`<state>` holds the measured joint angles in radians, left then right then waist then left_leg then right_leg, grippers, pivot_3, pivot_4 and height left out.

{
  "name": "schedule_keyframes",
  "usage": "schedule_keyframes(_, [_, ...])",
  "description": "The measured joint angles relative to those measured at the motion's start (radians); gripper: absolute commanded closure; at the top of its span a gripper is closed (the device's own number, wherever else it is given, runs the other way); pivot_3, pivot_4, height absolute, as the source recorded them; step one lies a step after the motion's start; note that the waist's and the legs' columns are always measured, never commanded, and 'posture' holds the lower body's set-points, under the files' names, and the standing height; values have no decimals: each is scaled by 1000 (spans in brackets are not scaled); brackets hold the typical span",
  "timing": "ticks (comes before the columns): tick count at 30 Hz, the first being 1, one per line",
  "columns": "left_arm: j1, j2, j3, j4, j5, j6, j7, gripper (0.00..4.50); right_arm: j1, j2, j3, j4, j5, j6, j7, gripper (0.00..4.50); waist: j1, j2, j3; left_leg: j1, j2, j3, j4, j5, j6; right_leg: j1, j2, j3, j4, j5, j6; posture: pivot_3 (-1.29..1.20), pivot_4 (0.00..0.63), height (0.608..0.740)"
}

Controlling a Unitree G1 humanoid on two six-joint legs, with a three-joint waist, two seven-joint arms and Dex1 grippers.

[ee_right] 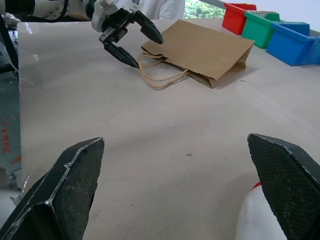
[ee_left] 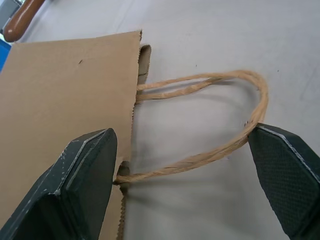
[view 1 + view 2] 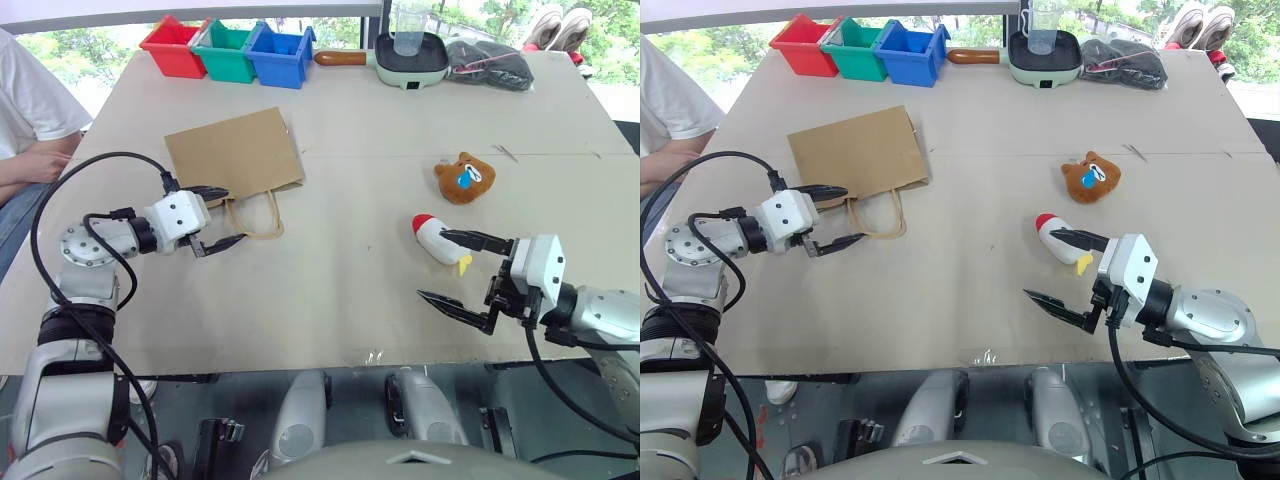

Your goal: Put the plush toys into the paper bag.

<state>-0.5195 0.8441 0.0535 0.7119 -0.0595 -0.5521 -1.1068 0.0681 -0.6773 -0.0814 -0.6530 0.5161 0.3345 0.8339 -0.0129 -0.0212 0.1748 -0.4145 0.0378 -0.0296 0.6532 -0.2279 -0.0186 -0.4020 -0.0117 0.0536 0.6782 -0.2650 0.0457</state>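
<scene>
I should lift one handle (image 3: 265,236) with my left gripper and pull the bag's opening open with my right gripper before taking the rocket, because I see the paper bag flat and its opening shut (image 3: 254,194).
The brown paper bag (image 3: 235,155) lies flat on the table's left half, its two twisted handles (image 3: 258,215) pointing toward the front edge. My left gripper (image 3: 230,215) is open and straddles the handles (image 2: 220,100) just above the table; the loop's end reaches one finger (image 2: 287,170). The brown bear head (image 3: 464,178) lies at the right. In front of it lies the white rocket (image 3: 434,238) with its red tip. My right gripper (image 3: 432,263) is open, its upper finger over the rocket's near end, holding nothing.
Red (image 3: 175,47), green (image 3: 224,52) and blue (image 3: 280,55) bins stand along the far edge, beside a pan (image 3: 410,58) holding a clear cup and a black bundle (image 3: 490,62). A person's arm (image 3: 25,165) rests at the table's left edge.
</scene>
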Motion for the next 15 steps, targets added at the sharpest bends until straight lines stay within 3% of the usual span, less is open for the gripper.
schedule_keyframes(7, [-41, -1, -24, 46, 20, -26, 10, 85, 12, 9, 3, -2, -2, -1, -13, 0, 0, 0, 0, 0, 0, 0, 0, 0, 0, 0, 0, 0, 0, 0, 0, 0, 150, 740])
schedule_keyframes(11, [-51, -10, -28, 47, 18, -32, -3, 962, 13, 10, 5, -5, -3, -1, -19, 0, -1, 0, 0, 0, 0, 0, 0, 0, 0, 0, 0, 0, 0, 0, 0, 0, 150, 740])
schedule_keyframes(12, [-50, -26, -27, 43, 0, -2, -18, 1658, 13, 14, 5, -5, -3, -1, -23, 0, 0, 0, 0, 0, 0, 0, 0, 0, 0, 0, 0, 0, 0, 0, 0, 0, 150, 740])
schedule_keyframes(15, [-36, -76, -18, -10, -95, 157, -52, 2864, 9, 23, 12, -7, -3, 0, -37, 0, 0, 0, 0, -1, 0, 0, 0, 0, 0, 0, 0, 0, 0, 0, 0, 0, 150, 740])
